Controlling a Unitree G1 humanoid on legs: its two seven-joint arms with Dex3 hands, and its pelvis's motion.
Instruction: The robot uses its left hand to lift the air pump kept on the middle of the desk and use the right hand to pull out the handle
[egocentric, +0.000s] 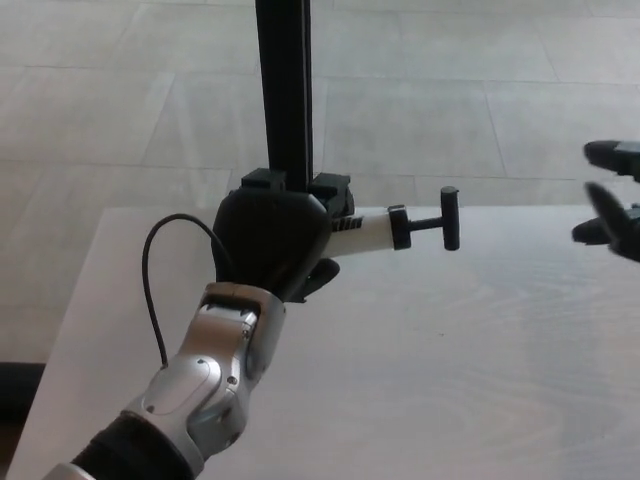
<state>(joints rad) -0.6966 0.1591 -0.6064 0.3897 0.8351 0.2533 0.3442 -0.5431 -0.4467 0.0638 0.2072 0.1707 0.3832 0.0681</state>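
Observation:
The T-handle (450, 218) will slide straight out when I pull, with a hidden metal rod coming behind it, because a short black stem (426, 224) runs straight into the collar.
My left hand (272, 238) is shut on the air pump (370, 229), a white tube held level in the air above the desk (480, 340). The tube sticks out to the right of the hand and ends in a black collar and a black T-handle (449, 218). The part of the pump inside the hand is hidden. My right hand (612, 196) enters at the right edge, open, with its black fingers apart. It is well to the right of the T-handle and does not touch it.
The pale wooden desk fills the lower picture, with its far edge just behind the pump. A black upright post (287, 95) stands behind the desk. A thin black cable (152, 275) loops off my left wrist. Grey floor tiles (430, 100) lie beyond.

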